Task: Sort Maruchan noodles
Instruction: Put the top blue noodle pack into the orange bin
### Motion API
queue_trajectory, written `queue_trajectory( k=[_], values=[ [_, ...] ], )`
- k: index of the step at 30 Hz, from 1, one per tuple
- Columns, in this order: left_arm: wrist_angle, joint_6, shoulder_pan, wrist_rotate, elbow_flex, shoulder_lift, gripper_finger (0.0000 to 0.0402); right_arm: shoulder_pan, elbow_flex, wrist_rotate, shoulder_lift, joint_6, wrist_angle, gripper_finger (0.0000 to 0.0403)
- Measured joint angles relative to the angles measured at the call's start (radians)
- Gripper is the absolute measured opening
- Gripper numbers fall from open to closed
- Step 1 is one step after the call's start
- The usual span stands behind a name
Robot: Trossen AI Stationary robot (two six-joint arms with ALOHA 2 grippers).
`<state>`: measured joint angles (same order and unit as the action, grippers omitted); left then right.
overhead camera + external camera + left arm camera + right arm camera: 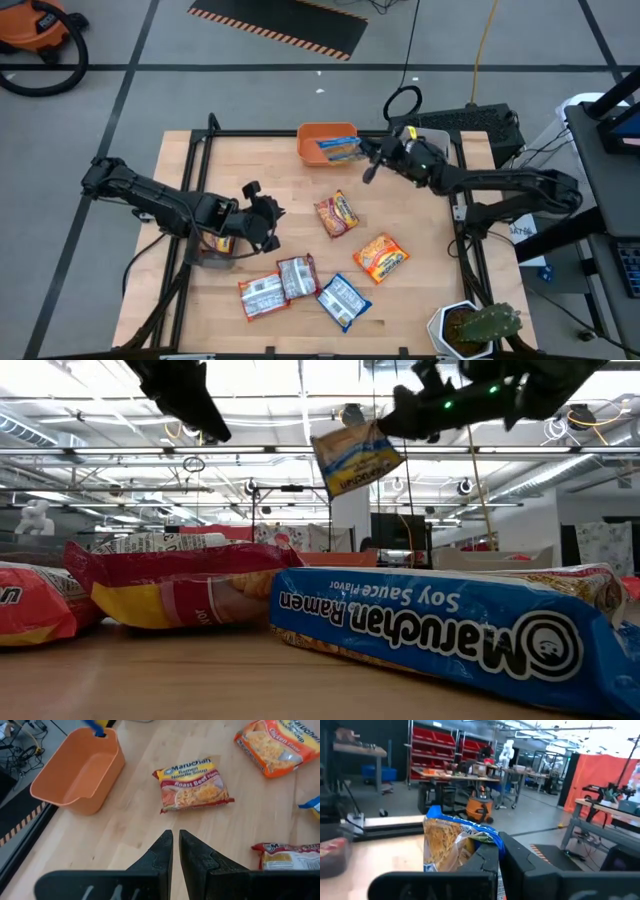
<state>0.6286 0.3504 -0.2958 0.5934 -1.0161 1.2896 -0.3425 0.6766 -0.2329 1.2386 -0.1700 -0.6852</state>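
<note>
The yellow-blue packet's loose end (327,146) is over the empty orange bin (317,133). My right gripper should keep moving inward until the whole packet is inside the bin's rim, and then let go.
My right gripper (364,155) is shut on a yellow-blue Maruchan packet (341,148) that it holds over the orange bin (312,133) at the table's far edge. In the low view this packet (355,458) hangs in the air. My left gripper (262,222) hovers shut over the table's left part and touches nothing. Flat on the table lie a red-brown roast beef packet (337,213), an orange packet (380,256), two silver-red packets (263,295) (297,277) and a blue-white packet (343,300). My right gripper pinches the yellow-blue packet between its two fingers (512,857) at one edge (481,841). It comes roughly level from the table's right side. The packet is lifted clear, tilted, and reaches out past the fingertips above the orange bin.
A potted cactus (478,328) stands at the table's near right corner. An orange-yellow thing (222,245) shows under my left arm. A black frame rail (190,190) runs along the table's left side. Bare wood lies between the bin and the packets.
</note>
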Motion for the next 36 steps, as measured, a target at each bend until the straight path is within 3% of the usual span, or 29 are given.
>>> queue_trajectory(
  k=[11, 19, 36],
  values=[
    [-0.029, -0.016, 0.0, 0.0, 0.0, 0.0, 0.0037, -0.119, 0.207, 0.113, 0.267, 0.001, 0.016, 0.0],
    [-0.031, -0.003, 0.0, 0.0, 0.0, 0.0, 0.0037, -0.174, 0.325, 0.137, 0.369, 0.028, 0.065, 0.0],
    [-0.058, -0.052, 0.016, 0.0, -0.001, 0.1, 0.0037, -0.213, 0.348, 0.159, 0.557, 0.091, 0.03, 0.0]
  ],
)
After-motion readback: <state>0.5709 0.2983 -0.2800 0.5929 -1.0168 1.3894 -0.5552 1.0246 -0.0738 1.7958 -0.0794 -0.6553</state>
